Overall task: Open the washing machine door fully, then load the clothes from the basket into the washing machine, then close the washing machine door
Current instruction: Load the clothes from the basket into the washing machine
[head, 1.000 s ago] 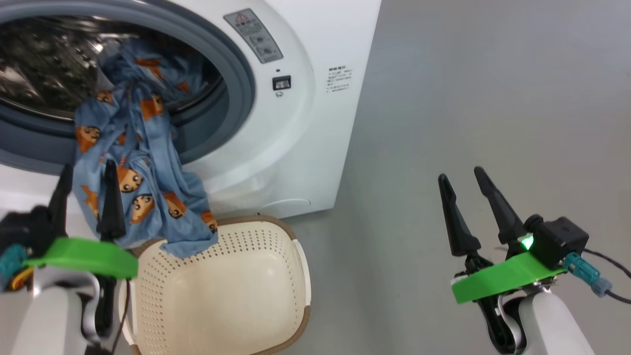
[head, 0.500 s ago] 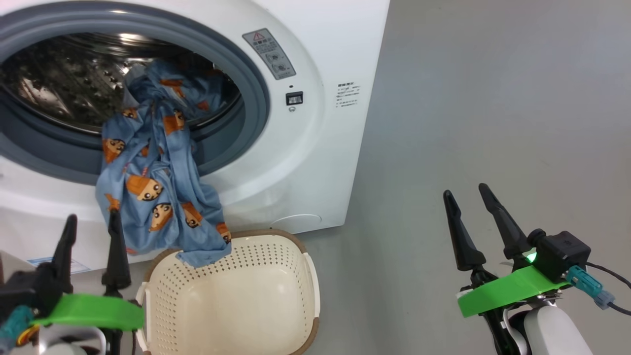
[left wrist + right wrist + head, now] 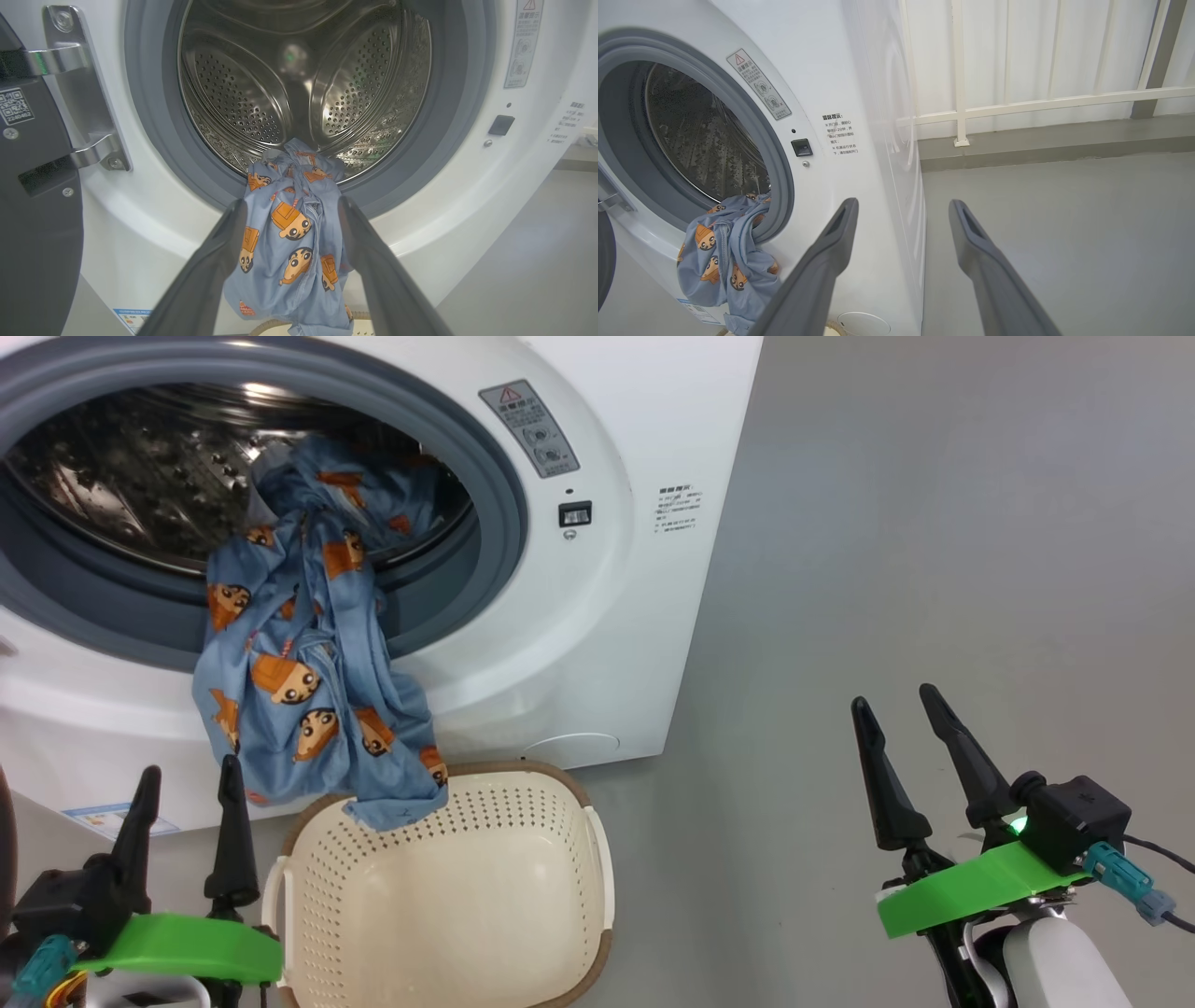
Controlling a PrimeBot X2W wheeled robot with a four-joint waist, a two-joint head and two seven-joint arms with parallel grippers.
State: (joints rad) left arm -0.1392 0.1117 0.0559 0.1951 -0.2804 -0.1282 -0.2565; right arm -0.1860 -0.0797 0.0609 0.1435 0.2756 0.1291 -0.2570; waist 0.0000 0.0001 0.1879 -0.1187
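The clothes droop limply over the grey gasket, so I expect their lower end (image 3: 392, 793) to follow and bunch up inside the drum when I push them in.
The washing machine (image 3: 607, 644) stands with its mouth uncovered. The washing machine door (image 3: 37, 219) is swung out to the left on its steel hinge. The cloth (image 3: 308, 681), blue with orange cartoon boy prints, hangs from the drum over the grey gasket, its lower end on the basket's rim. The cream basket (image 3: 579, 859) sits on the floor below, its inside bare. My left gripper (image 3: 189, 775) is open, just left of the basket and below the hanging cloth, not touching it. In the left wrist view the cloth (image 3: 289, 242) shows between the left gripper's (image 3: 289, 207) fingers. My right gripper (image 3: 893, 700) is open over the floor.
Grey floor (image 3: 934, 523) stretches to the right of the machine. A white railing (image 3: 1017, 102) and pale wall stand behind it in the right wrist view. The steel drum (image 3: 303, 79) is deep and bare behind the cloth.
The head camera has shifted, so the machine sits lower and further right. My left gripper has drawn back from the hanging cloth, toward the front. The cloth has not moved.
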